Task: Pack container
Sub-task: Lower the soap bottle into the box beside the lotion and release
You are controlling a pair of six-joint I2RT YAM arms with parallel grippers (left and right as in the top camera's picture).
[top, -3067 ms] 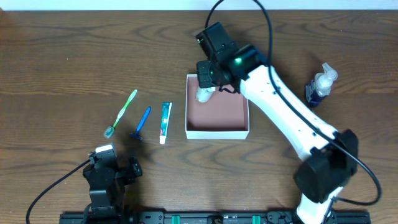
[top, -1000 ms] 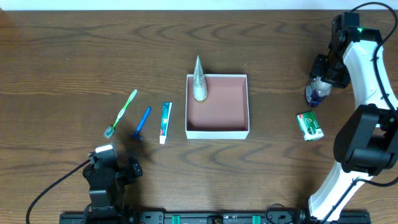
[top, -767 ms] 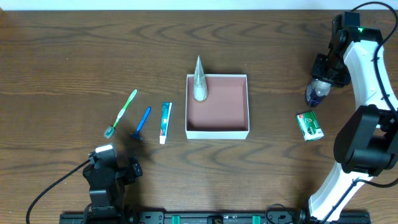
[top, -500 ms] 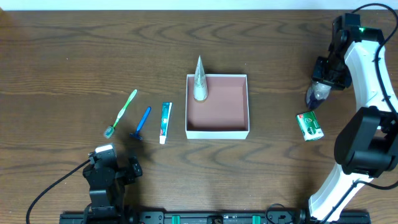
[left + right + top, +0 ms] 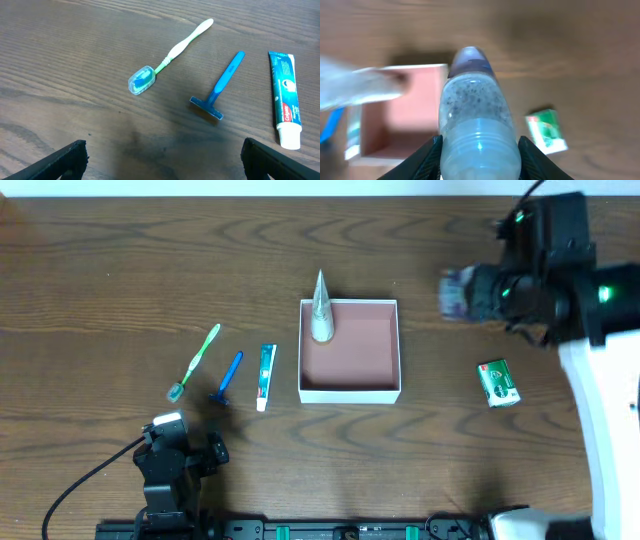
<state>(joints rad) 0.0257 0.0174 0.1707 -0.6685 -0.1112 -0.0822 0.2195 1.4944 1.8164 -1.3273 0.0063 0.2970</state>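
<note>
The clear bottle's blue base (image 5: 471, 61) leads the way and the container's bottom is open beside the clear tube (image 5: 352, 337), so the robot's right gripper should go into the container next and let go of the bottle there.
The container (image 5: 349, 391) is a square white-walled box with a pinkish-brown floor at the table's middle; it also shows in the right wrist view (image 5: 400, 115). A clear tube (image 5: 320, 310) leans in its far left corner. My right gripper (image 5: 480, 292) is shut on a clear bottle with a blue base (image 5: 475, 115), held in the air right of the container (image 5: 455, 290). My left gripper (image 5: 160, 160) is open and empty at the near left, short of the toothbrush (image 5: 170, 52), blue razor (image 5: 220, 87) and toothpaste tube (image 5: 286, 97).
A small green packet (image 5: 498, 383) lies right of the container, also in the right wrist view (image 5: 546, 131). The toothbrush (image 5: 195, 360), razor (image 5: 227, 378) and toothpaste (image 5: 264, 376) lie in a row left of the container.
My right gripper has lifted the bottle off the table at the far right and carried it left toward the container. The left arm has not moved.
</note>
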